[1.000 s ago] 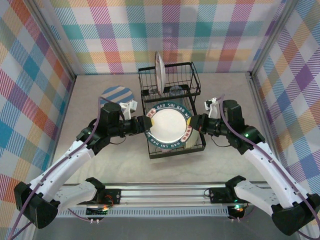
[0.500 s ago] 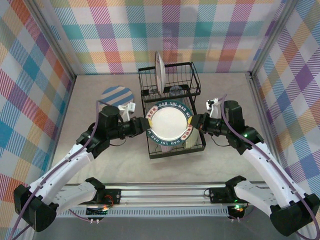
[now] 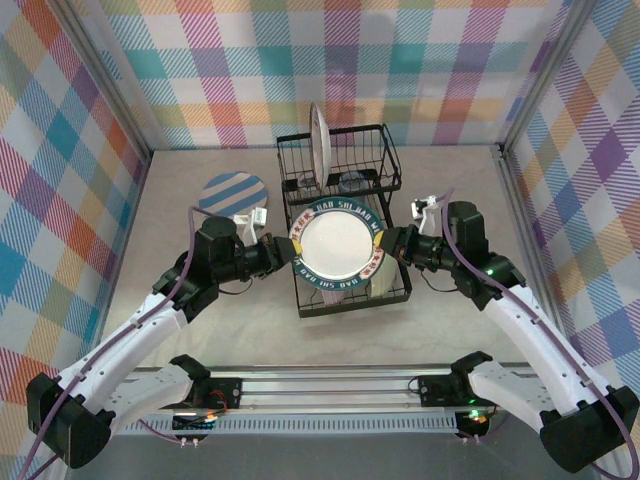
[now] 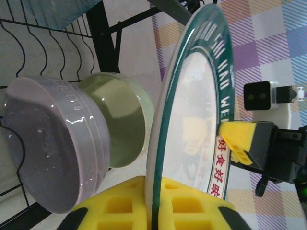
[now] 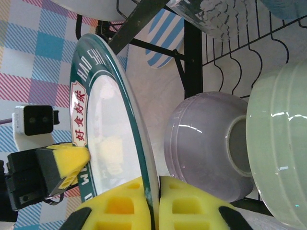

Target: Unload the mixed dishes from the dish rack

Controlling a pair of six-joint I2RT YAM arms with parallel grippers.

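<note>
The striped plate lies across the rack from the robot's right gripper, so next the right gripper lets go of the green-rimmed plate for the left gripper to stack there.
A white plate with a dark green rim and red characters hangs level over the lower part of the black wire dish rack. My left gripper is shut on its left rim. My right gripper is shut on its right rim. In the left wrist view the yellow pads pinch the plate edge. Past it lie a lavender bowl and a pale green bowl. The right wrist view shows the plate, the lavender bowl and the green bowl.
A white plate stands upright in the raised basket, with glass tumblers on the tier below it. A blue-and-white striped plate lies flat on the table left of the rack. Plaid walls close in three sides.
My left gripper's jaws have shut on the plate's left rim. The plate has shifted slightly toward the back of the rack, held from both sides.
</note>
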